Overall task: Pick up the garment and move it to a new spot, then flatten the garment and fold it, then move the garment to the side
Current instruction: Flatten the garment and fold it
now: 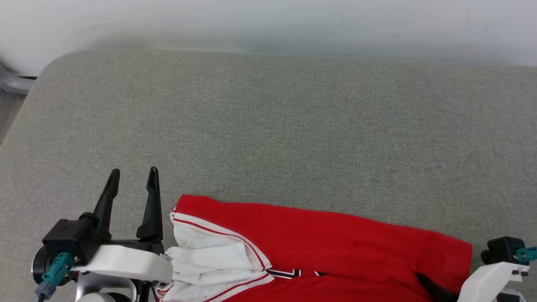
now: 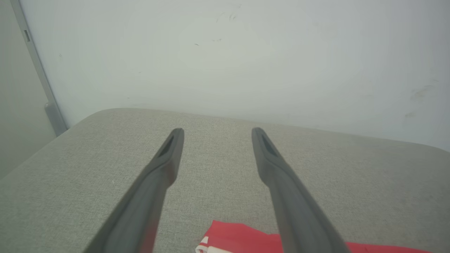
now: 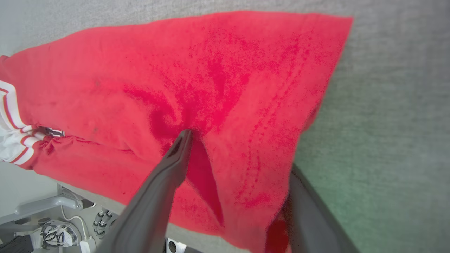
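The red cloth (image 1: pixel 347 236) will fold over the white sleeves with its hem gaping when the robot carries it across, because loose layers come apart at the stitched hem (image 3: pixel 278 232).
The garment (image 1: pixel 319 247) is red with white, red-striped sleeves and lies bunched along the near edge of the grey cushioned surface (image 1: pixel 268 126). My left gripper (image 1: pixel 133 171) stands open just left of the sleeve, touching nothing. In the left wrist view its fingers (image 2: pixel 168 154) hover spread over bare cushion, with a corner of the garment (image 2: pixel 242 239) below them. My right gripper (image 3: pixel 239 151) is open at the garment's right end. One finger (image 3: pixel 175 158) lies on top of the red cloth (image 3: pixel 197 80), the other is partly under its edge. A dark finger (image 1: pixel 432 288) rests on the cloth.
A white wall (image 1: pixel 268 21) backs the cushion. The cushion's rounded left corner (image 1: pixel 46 71) drops off beside a grey metal bar (image 1: pixel 12 84). Below the near edge, the right wrist view shows a sneaker (image 3: pixel 58 233), cables and a grey frame (image 3: pixel 45 203).
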